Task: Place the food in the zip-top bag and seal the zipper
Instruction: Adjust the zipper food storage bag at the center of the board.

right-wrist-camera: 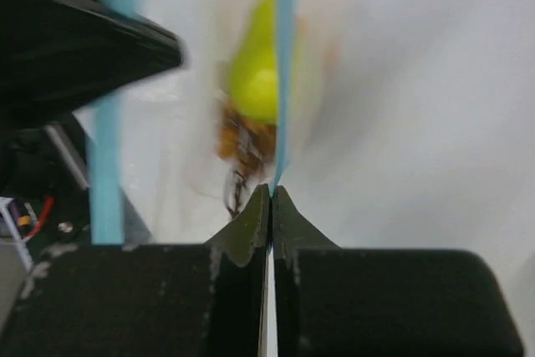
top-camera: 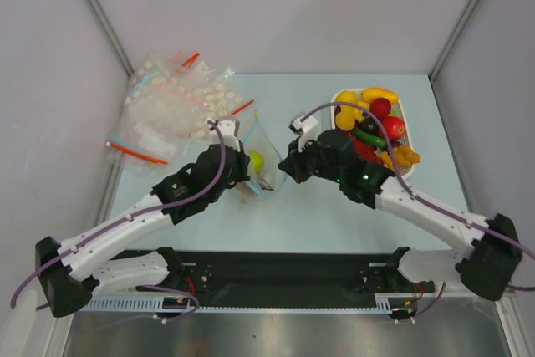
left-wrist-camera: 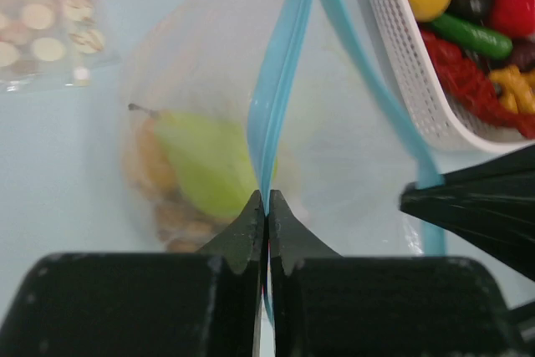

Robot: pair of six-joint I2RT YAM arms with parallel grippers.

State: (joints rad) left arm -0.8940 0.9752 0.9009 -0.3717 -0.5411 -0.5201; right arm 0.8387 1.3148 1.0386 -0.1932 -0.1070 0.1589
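Observation:
I can see orange food (top-camera: pixel 407 156) still in the white tray, so next my right gripper lets go of its zipper strip (left-wrist-camera: pixel 424 158) and gets that food while my left gripper holds the bag.
The zip-top bag (top-camera: pixel 261 159) hangs between both arms at the table's middle, a green pear (top-camera: pixel 257 160) and a brownish piece inside it. My left gripper (left-wrist-camera: pixel 267 196) is shut on the light blue zipper (left-wrist-camera: pixel 280 73) of one side of the mouth. My right gripper (right-wrist-camera: pixel 272 190) is shut on the other zipper strip (right-wrist-camera: pixel 286 48), and its dark finger shows in the left wrist view (left-wrist-camera: pixel 476 202). The pear (left-wrist-camera: pixel 209 160) shows through the plastic (right-wrist-camera: pixel 259 64). More food (top-camera: pixel 376 123), yellow, red, green and orange, lies in the white tray (top-camera: pixel 403 108).
A heap of other clear bags (top-camera: pixel 171 110) with red strips lies at the back left. The white tray's mesh wall (left-wrist-camera: pixel 410 64) stands close to the right of the bag. Grey walls enclose the light blue table (top-camera: pixel 318 206).

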